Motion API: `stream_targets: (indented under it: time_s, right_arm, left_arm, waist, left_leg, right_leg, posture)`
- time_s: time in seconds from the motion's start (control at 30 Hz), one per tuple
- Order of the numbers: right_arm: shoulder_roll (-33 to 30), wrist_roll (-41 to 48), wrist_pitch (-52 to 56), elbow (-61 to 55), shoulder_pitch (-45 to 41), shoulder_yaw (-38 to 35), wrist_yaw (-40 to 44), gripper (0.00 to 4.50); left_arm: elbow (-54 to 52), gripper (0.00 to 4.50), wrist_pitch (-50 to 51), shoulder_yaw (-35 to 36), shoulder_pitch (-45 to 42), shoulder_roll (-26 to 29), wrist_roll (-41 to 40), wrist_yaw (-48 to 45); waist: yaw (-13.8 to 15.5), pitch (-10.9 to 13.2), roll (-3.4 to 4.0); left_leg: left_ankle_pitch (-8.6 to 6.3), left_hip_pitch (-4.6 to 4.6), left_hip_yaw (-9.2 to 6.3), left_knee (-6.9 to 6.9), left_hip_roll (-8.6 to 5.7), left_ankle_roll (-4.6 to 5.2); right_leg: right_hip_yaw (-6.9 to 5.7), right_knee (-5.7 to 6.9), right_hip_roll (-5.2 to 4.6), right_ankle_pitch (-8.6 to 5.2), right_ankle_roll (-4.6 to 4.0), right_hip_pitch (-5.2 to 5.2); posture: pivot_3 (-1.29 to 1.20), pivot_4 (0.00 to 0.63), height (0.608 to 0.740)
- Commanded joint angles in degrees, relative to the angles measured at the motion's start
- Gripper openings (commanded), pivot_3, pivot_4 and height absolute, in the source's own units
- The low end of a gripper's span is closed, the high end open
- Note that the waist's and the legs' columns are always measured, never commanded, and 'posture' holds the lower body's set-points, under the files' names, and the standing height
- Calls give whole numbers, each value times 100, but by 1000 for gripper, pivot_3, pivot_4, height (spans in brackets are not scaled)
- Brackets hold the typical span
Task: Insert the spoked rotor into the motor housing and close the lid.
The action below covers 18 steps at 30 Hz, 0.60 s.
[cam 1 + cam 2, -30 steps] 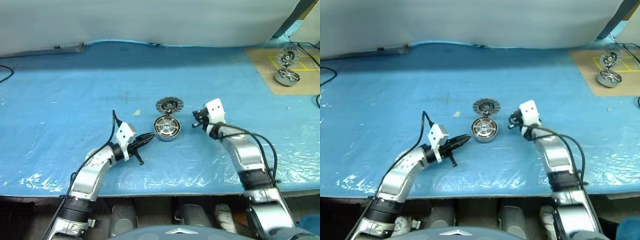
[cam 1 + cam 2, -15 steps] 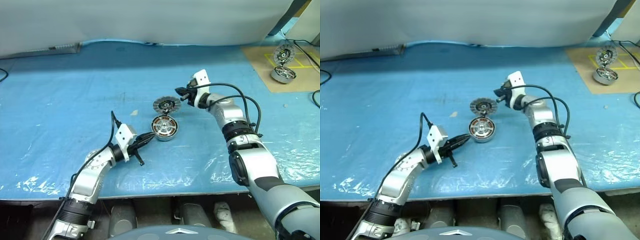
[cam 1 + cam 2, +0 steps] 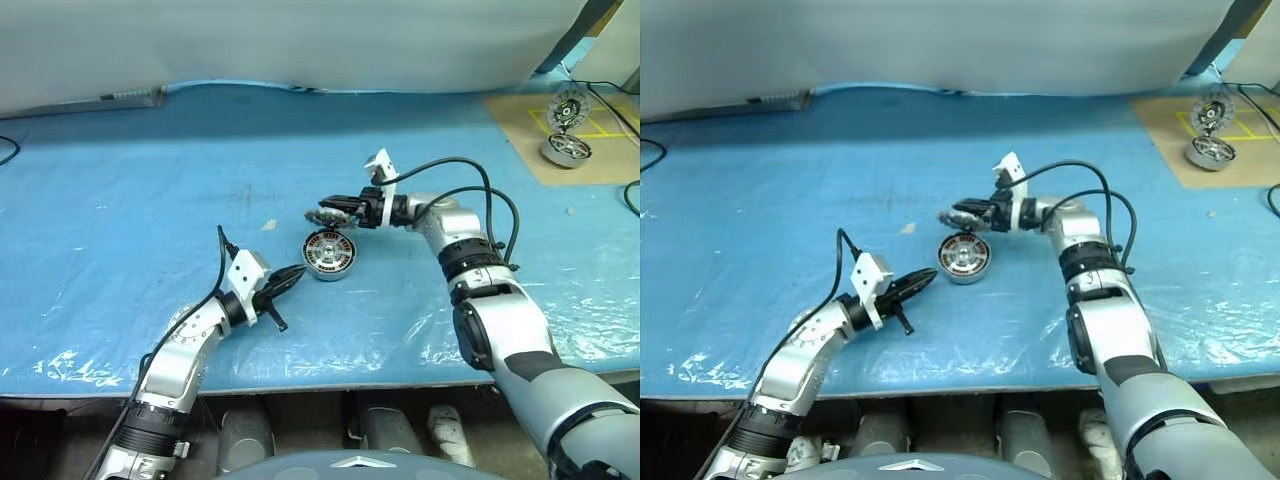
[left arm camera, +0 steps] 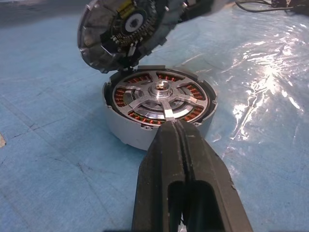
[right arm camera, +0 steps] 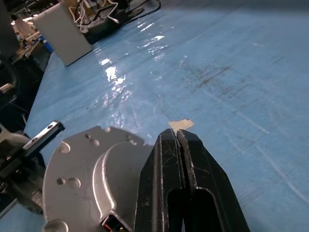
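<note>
My shut right gripper should tip down the lid that leans over the housing's far edge (image 3: 328,231) against it, then open and straddle its raised disc (image 5: 127,175) from above.
The motor housing (image 3: 329,254) sits on the blue table, a grey cup with copper coils. The spoked rotor (image 4: 161,94) lies inside it, silver spokes up. The lid (image 4: 128,29) hangs tilted over the housing's far edge, striped inner face toward the cup. Its grey outer face (image 5: 91,179) faces my right gripper (image 3: 332,208), which is shut and points left, tips against that face. My left gripper (image 3: 293,275) is shut on nothing, its tip (image 4: 176,125) just short of the housing's near wall.
A similar motor unit (image 3: 563,150) rests on tan cardboard (image 3: 600,160) at the far right. A small white scrap (image 3: 272,226) lies left of the lid. A grey bar (image 3: 125,97) and white backdrop line the back edge.
My right gripper swung left and turned to point left, coming in behind the lid. The lid tipped from standing open toward the housing. My left gripper held still.
</note>
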Motion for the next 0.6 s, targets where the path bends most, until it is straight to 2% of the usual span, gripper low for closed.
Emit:
stream_targets:
  time_s: [0.03, 0.2, 0.37, 0.5, 0.6]
  right_arm:
    - [156, 247, 436, -1066, 565, 126, -162, 0]
    - [295, 342, 804, -2338, 1535, 389, -482, 0]
    - [219, 294, 699, -2793, 1909, 508, -810, 0]
    - [389, 311, 477, -3365, 1870, -9, -1949, 0]
    - [381, 62, 486, -3909, 1991, -7, -2669, 0]
  left_arm:
    - [-197, 39, -34, 37, 15, 50, -118, -16]
    - [-139, 39, -41, 77, 1, 105, -153, -31]
    - [-114, 39, -44, 58, -13, 144, -174, -36]
    - [-122, 39, -54, 84, 5, 153, -187, -5]
    - [-99, 39, -111, 115, 55, 160, -163, 35]
  waist:
    - [-3, 0, 0]
    - [-18, 0, 0]
    - [-17, 0, 0]
    - [-17, 0, 0]
    - [-17, 0, 0]
  left_leg:
    - [0, 0, 0, -1, 0, 0]
    - [4, 6, 3, -4, 1, -9]
    - [-4, 12, 3, -5, -4, -37]
    - [5, 10, 3, -10, -4, -52]
    - [6, 9, 3, -20, -5, -55]
  right_leg:
    - [0, -1, 0, 0, 0, -1]
    - [9, 1, 5, 0, 0, -3]
    - [15, 2, 3, 0, 2, 1]
    - [15, -4, 4, 0, 3, 0]
    - [15, -12, 5, 0, 4, -3]
  posture:
    - [0, 150, 740]
    - [0, 150, 740]
    - [0, 150, 740]
    - [0, 150, 740]
    - [0, 150, 740]
